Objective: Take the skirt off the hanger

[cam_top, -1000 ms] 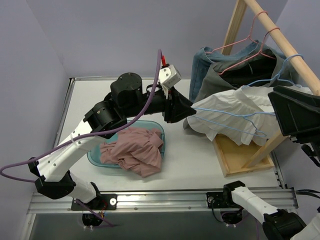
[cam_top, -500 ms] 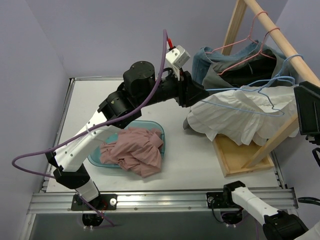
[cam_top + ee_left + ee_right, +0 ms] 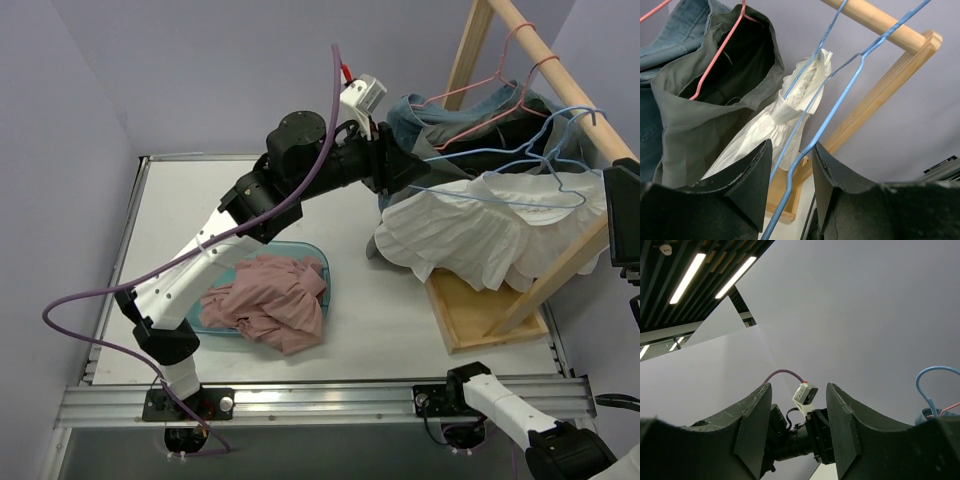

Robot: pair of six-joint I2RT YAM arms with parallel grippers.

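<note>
The empty blue hanger (image 3: 842, 98) in my left gripper hangs clear of the skirt. I keep moving it toward the wooden post (image 3: 556, 274) until a gap opens.
The white pleated skirt (image 3: 490, 235) hangs draped on a blue wire hanger (image 3: 500, 195), whose hook sits at the wooden rail (image 3: 570, 85). My left gripper (image 3: 410, 175) is raised, holding the left end of a second, empty blue hanger. In the left wrist view the empty hanger's wire (image 3: 840, 97) is held between the jaws of the left gripper (image 3: 792, 145), with the skirt (image 3: 785, 120) bunched behind on the other blue hanger. My right gripper (image 3: 625, 225) is at the right edge, past the skirt. In its wrist view the right gripper (image 3: 799, 387) is open, empty and aimed up at the wall.
Two pink hangers, one with a dark grey garment and one with jeans (image 3: 410, 130), hang on the same rail, behind the skirt. A teal basin (image 3: 190, 312) holds a pink cloth (image 3: 265, 300). The rack's wooden base (image 3: 480, 310) lies under the skirt.
My left arm rose and reached right, lifting the empty hanger's left end. The empty hanger swung up toward the rail. My right gripper drew back to the right edge.
</note>
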